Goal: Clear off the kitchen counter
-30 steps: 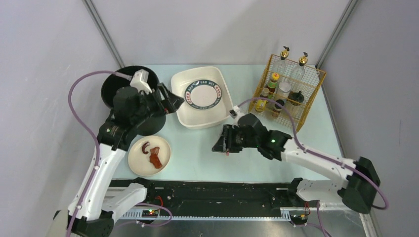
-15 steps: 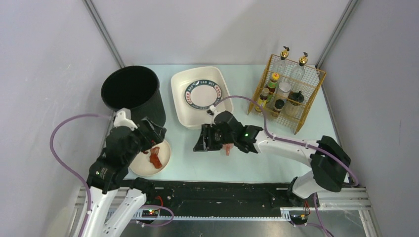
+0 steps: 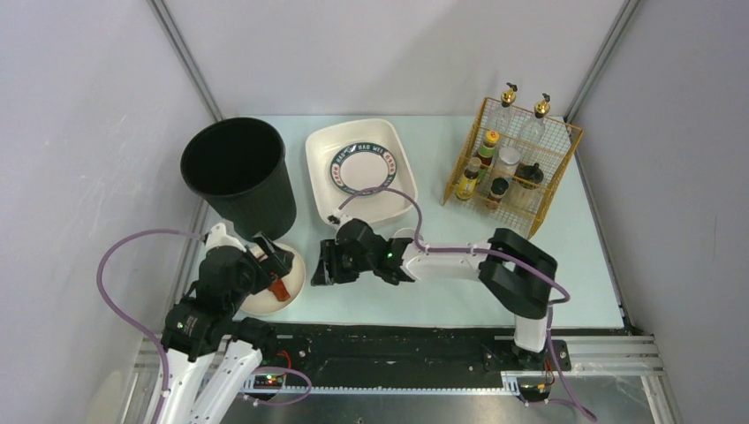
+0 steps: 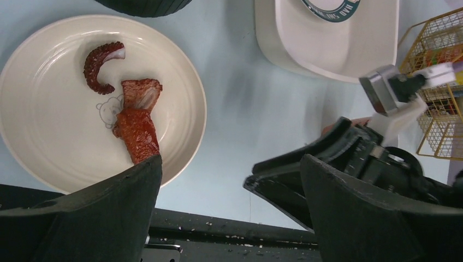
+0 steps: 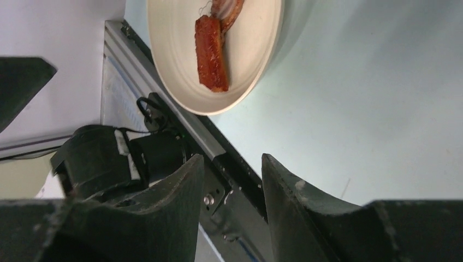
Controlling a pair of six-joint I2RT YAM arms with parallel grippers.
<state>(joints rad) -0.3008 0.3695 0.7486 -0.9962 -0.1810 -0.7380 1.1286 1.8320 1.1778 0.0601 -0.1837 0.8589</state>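
Observation:
My right gripper's open fingers are facing the cream plate's rim [image 3: 304, 270], which is clear of the meat. I should continue to move until the fingers are on both sides of that rim.
On the pale mint kitchen counter [image 3: 583, 256] a cream plate [image 3: 296, 274] sits at the front left, holding a curled tentacle piece [image 4: 101, 65] and a red meat strip [image 4: 136, 128]. My left gripper [image 3: 276, 262] hovers over this plate [image 4: 49, 125], jaws wide open and empty [image 4: 229, 180]. My right gripper [image 3: 320, 268] is just right of the plate, low over the counter, jaws apart and empty [image 5: 232, 164]; it sees the plate [image 5: 245, 65] and meat strip [image 5: 210, 52]. A pink cup with a white rim stands on the counter, mostly hidden behind the right gripper.
A tall black bin [image 3: 238, 172] stands at the back left. A white tub [image 3: 402, 190] holds a patterned plate [image 3: 363, 166]. A yellow wire rack [image 3: 552, 190] with several bottles stands at the back right. A black rail [image 3: 397, 340] runs along the front edge.
My left gripper came down from the bin to over the cream plate. My right gripper moved left across the counter to beside the plate.

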